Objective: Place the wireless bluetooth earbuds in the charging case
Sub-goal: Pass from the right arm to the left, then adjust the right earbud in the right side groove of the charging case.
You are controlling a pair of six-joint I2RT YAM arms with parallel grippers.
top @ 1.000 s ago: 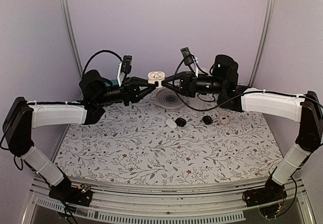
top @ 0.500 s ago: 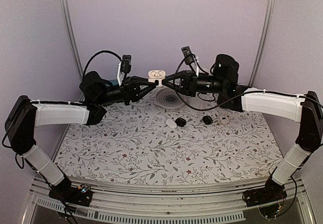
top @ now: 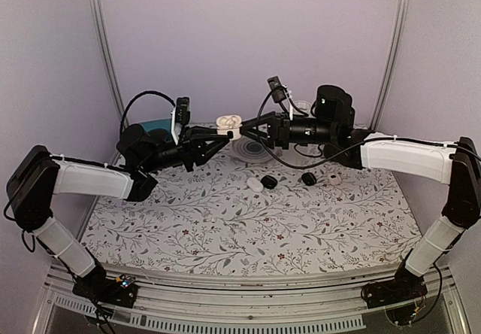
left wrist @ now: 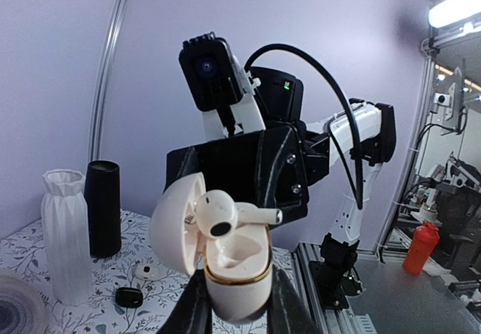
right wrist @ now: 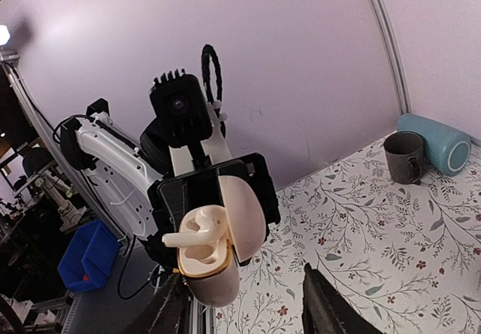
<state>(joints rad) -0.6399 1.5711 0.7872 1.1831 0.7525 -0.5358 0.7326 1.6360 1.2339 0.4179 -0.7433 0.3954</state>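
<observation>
Next, I tilt my right gripper down and nudge the stem (left wrist: 261, 216) with a finger, because the earbud (left wrist: 217, 211) lies across the charging case's opening with its stem past the charging case's rim.
The white charging case (top: 226, 127) hangs in the air at the back of the table, lid flipped open, with my left gripper (top: 219, 132) shut on its base. In the left wrist view the case (left wrist: 234, 274) stands between my left gripper's (left wrist: 237, 308) dark fingers (left wrist: 192, 310). One white earbud (left wrist: 224, 215) lies across the case's opening, its stem sticking out sideways, not seated in a well. My right gripper (top: 245, 130) is just right of the case, open. In the right wrist view its gripper (right wrist: 245, 310) is empty, with the case (right wrist: 213, 266) and earbud (right wrist: 197, 232) beyond the fingers.
On the floral table lie a white oval pod (top: 255, 185), two black pods (top: 269, 181) (top: 308, 177) and a small white piece (top: 334, 177). A ribbed disc (top: 252, 148) sits under the grippers. A mug (right wrist: 406, 156), white vase (left wrist: 66, 236) and black cylinder (left wrist: 103, 206) stand at the back, and a teal bottle (right wrist: 443, 142) lies on its side there.
My right gripper has opened and let go of the earbud, which now rests on the case. The left arm has shifted the case slightly left and lower.
</observation>
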